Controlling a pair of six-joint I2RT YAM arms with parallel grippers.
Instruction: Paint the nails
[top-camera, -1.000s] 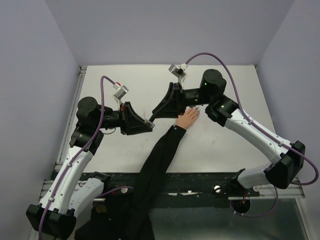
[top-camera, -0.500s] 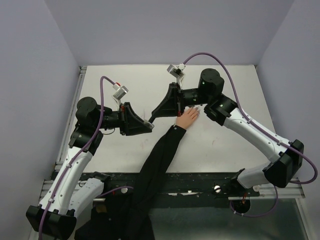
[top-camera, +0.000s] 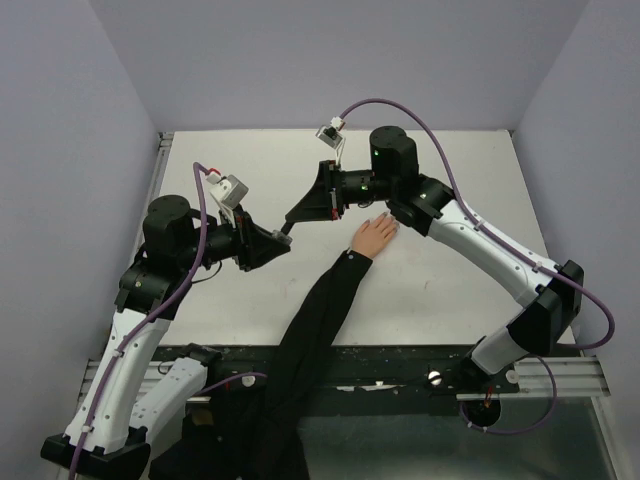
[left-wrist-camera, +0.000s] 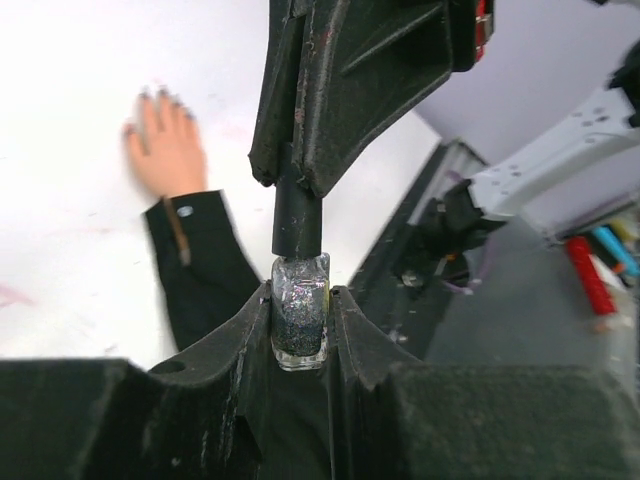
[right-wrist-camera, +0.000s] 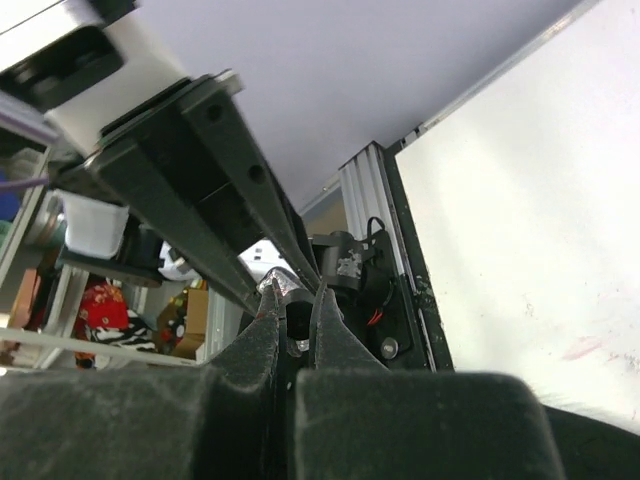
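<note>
My right gripper should keep its hold on the black cap (left-wrist-camera: 298, 222) until my left gripper is done twisting the glass bottle (left-wrist-camera: 300, 312), because the cap is straight in line with the bottle.
My left gripper (left-wrist-camera: 300, 295) is shut on a small glass bottle (left-wrist-camera: 300, 325) of dark glittery polish, held upright between its fingers. From above, my right gripper (left-wrist-camera: 292, 182) is shut on the bottle's black cap (left-wrist-camera: 297, 225). In the right wrist view the cap (right-wrist-camera: 298, 320) sits between the right gripper (right-wrist-camera: 297, 296) jaws. From the top, both grippers (top-camera: 285, 236) meet left of the pale fake hand (top-camera: 375, 235), which lies flat in a long black sleeve (top-camera: 315, 320). Its greyish-purple nails (left-wrist-camera: 160, 97) point away from the sleeve.
The sleeve runs off the table's near edge over a black rail (top-camera: 400, 365). White table surface (top-camera: 450, 290) lies right of the hand. Lilac walls (top-camera: 340, 60) close in the back and sides. Purple cables (top-camera: 440, 140) loop over the right arm.
The right gripper has stayed shut on the cap. Both grippers have shifted left and slightly back together, away from the hand, and the left gripper has tilted up.
</note>
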